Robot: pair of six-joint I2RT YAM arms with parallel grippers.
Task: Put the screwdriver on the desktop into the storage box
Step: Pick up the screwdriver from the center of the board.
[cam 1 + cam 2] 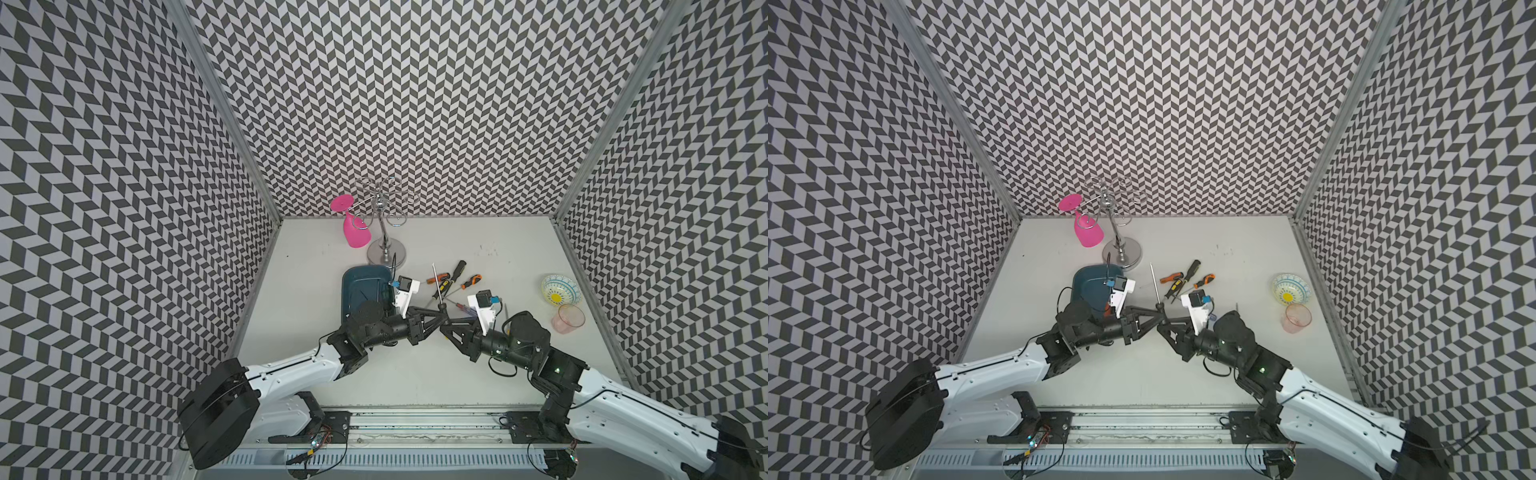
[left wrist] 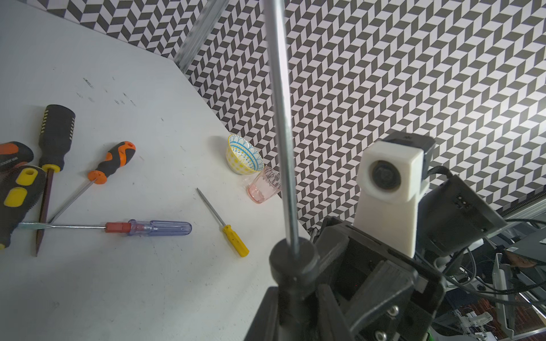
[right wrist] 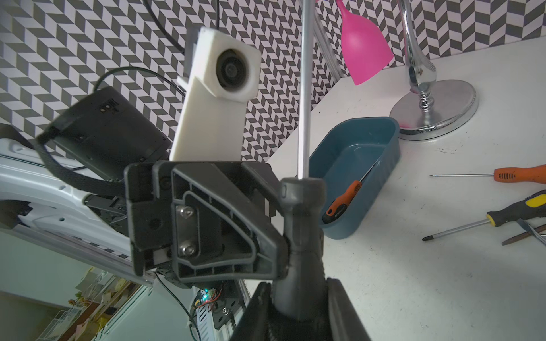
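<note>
Both of the robot's grippers hold the screwdriver's handle (image 3: 303, 238) tight and the storage box (image 1: 361, 284) is next to the left arm, so next the right gripper opens before the left gripper carries the screwdriver over.
A screwdriver (image 1: 437, 286) with a dark grey handle and a long silver shaft stands upright above the middle of the desktop (image 1: 415, 374). Both grippers are shut on its handle. My left gripper (image 1: 439, 316) comes in from the left, and its jaws (image 2: 301, 310) close just under the handle's collar. My right gripper (image 1: 443, 326) grips lower down, jaws (image 3: 298, 313) pressed against the handle. The shaft (image 3: 304, 88) rises between the two wrist cameras. The teal storage box (image 1: 361, 286) lies left of the grippers, partly behind my left wrist, with an orange-and-black screwdriver (image 3: 342, 203) inside.
Several more screwdrivers (image 1: 453, 278) lie in a loose pile behind the grippers. A chrome rack (image 1: 384, 249) with a pink goblet (image 1: 355, 232) hanging on it stands behind the box. A patterned bowl (image 1: 561, 289) and a pink cup (image 1: 567, 318) sit at the right edge.
</note>
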